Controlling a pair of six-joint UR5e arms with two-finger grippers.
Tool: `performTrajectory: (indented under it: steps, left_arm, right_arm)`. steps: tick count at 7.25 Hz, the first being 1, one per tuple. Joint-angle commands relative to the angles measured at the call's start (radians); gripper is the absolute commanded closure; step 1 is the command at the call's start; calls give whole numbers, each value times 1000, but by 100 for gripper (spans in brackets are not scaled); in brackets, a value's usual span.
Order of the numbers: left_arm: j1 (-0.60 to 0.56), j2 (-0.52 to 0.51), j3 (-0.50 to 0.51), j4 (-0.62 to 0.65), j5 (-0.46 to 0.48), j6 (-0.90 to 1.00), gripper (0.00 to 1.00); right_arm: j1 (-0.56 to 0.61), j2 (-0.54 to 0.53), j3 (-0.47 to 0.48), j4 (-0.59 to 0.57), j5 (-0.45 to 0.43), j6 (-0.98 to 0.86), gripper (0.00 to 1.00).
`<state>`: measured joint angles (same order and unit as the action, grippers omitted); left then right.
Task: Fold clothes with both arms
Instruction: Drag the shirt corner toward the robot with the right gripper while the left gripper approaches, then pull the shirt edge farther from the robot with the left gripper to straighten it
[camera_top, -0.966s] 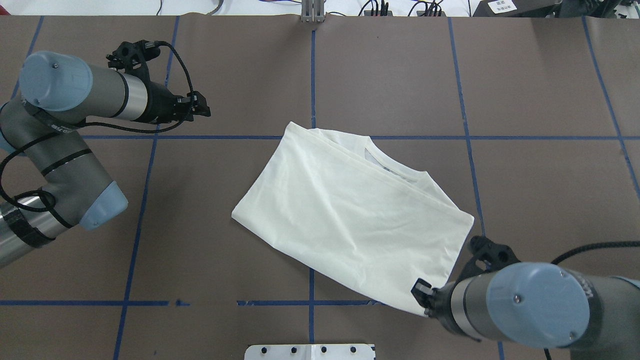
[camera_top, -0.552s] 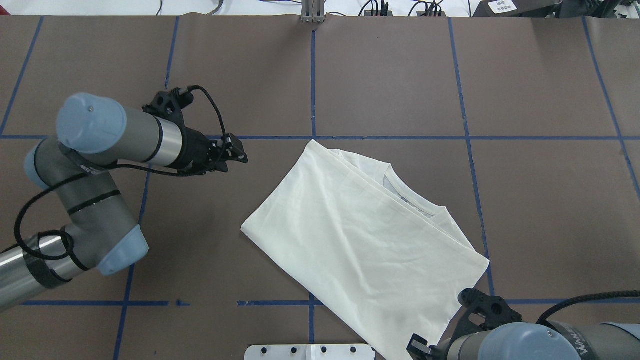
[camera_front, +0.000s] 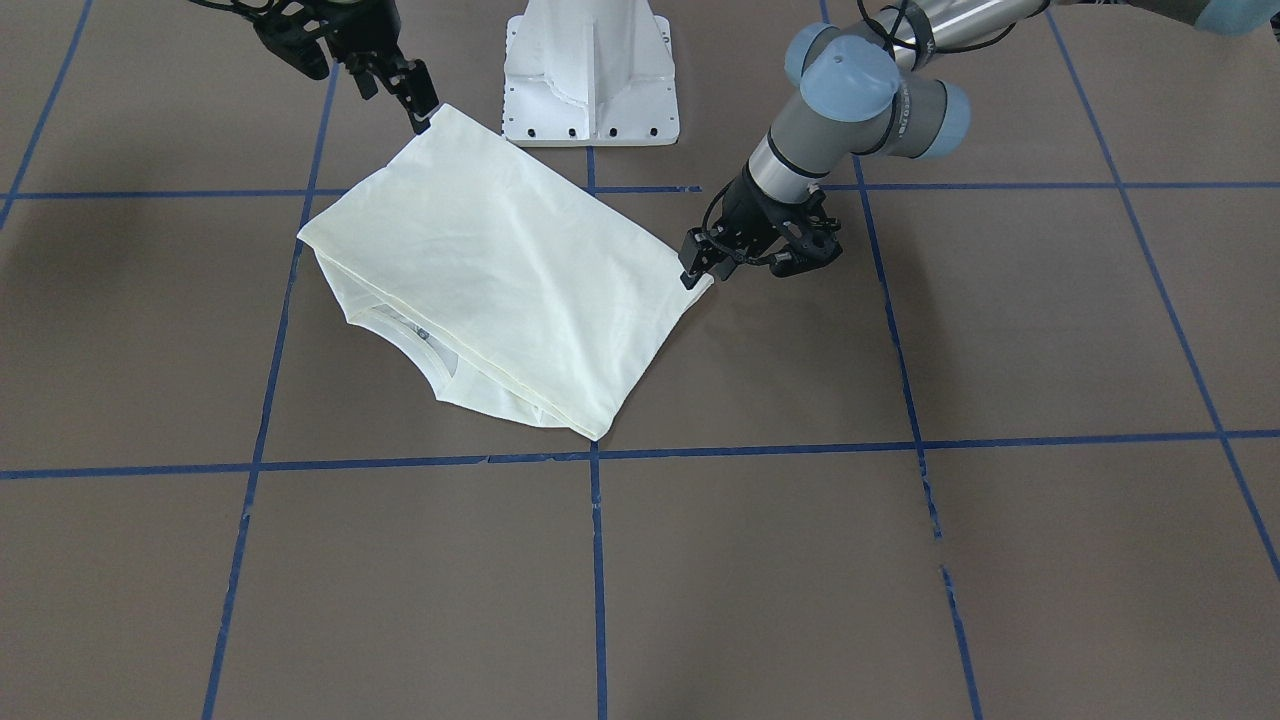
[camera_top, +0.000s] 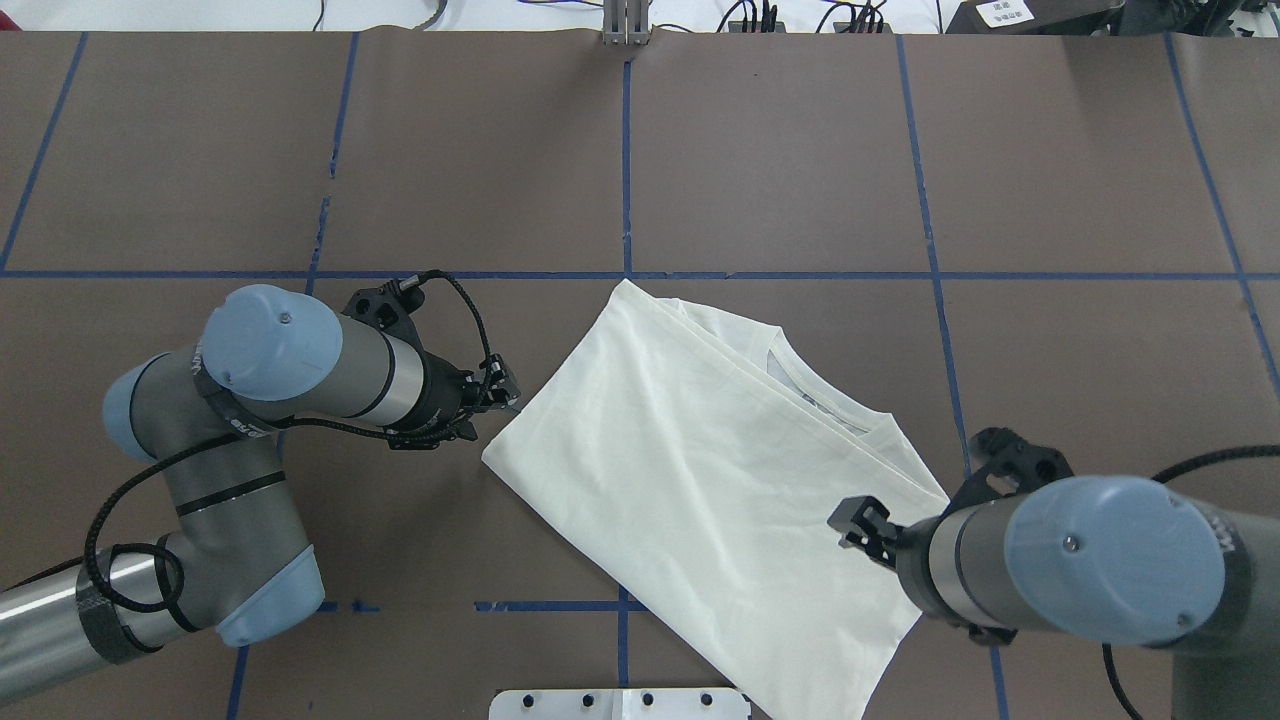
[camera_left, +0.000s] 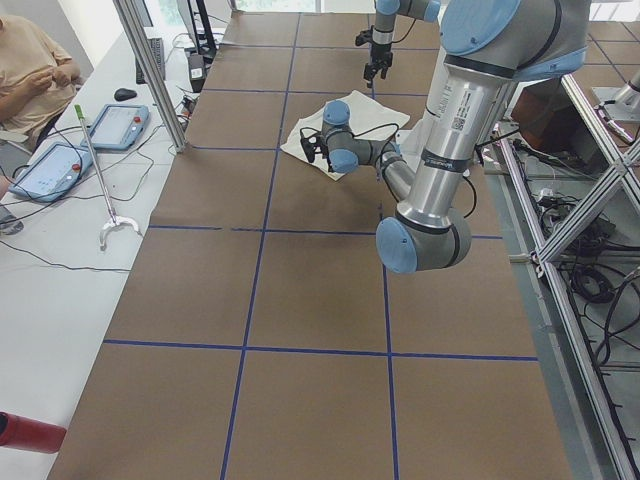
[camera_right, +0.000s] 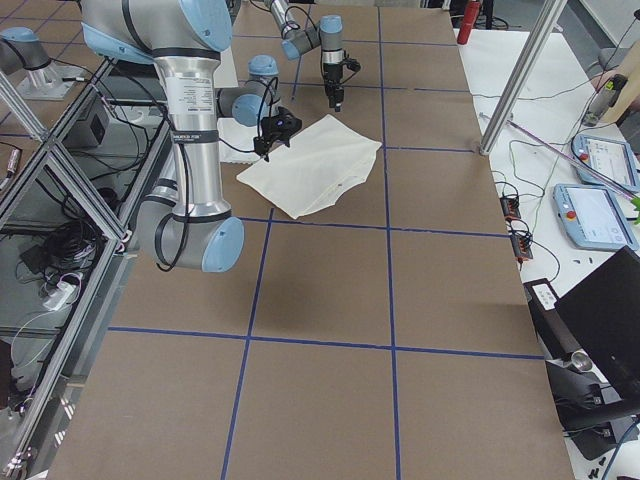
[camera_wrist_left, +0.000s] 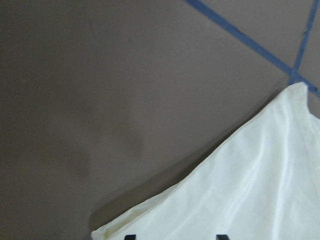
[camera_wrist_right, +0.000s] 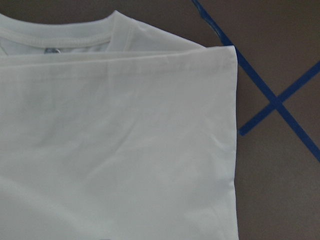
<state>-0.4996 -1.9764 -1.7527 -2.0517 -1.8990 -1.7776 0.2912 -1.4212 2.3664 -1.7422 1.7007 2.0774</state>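
The T-shirt is lying smooth and stacked layers come together at the T-shirt's corner (camera_front: 703, 284) by my open left gripper, so when I grip that corner and pull, the whole cream T-shirt (camera_front: 510, 264) will turn flat and stay folded.
The cream T-shirt (camera_top: 720, 480) lies folded and askew on the brown table, plain side up, its collar (camera_top: 812, 398) toward the far right. No print shows. My left gripper (camera_top: 508, 395) is open and low at the shirt's left corner; the left wrist view shows its two fingertips apart over that corner (camera_wrist_left: 240, 200). In the front view it (camera_front: 697, 268) is at the same corner of the shirt (camera_front: 500, 270). My right gripper (camera_top: 858, 525) looks open and empty, raised over the shirt's right part. The right wrist view shows only the shirt (camera_wrist_right: 125, 140), collar and tape.
The white pedestal base (camera_top: 620, 703) sits at the near table edge, just beside the shirt's near corner. Blue tape lines (camera_top: 930, 200) grid the table. A metal bracket (camera_top: 625, 25) and cables are at the far edge. An operator (camera_left: 30, 70) sits by a side table.
My right gripper dragged the shirt toward the robot, then let go of its near corner and rose over its right part. My left arm swung in to the shirt's left corner.
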Motion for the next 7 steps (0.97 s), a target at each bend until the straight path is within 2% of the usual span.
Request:
performTrajectory:
  steps: [1, 3, 5, 6, 7]
  left_arm:
    - [48, -4, 10, 47, 35, -6, 39]
    - [53, 7, 10, 45, 35, -6, 41]
    - [55, 10, 15, 45, 37, -6, 57]
    - [55, 10, 15, 47, 37, -6, 81]
    - [55, 10, 16, 47, 37, -5, 97]
  right_arm:
    - [111, 54, -54, 1, 5, -98, 0]
    - [121, 74, -78, 1, 4, -99, 0]
    - [125, 80, -98, 3, 5, -99, 0]
    - [125, 82, -99, 3, 5, -99, 0]
    - [125, 80, -101, 1, 4, -99, 0]
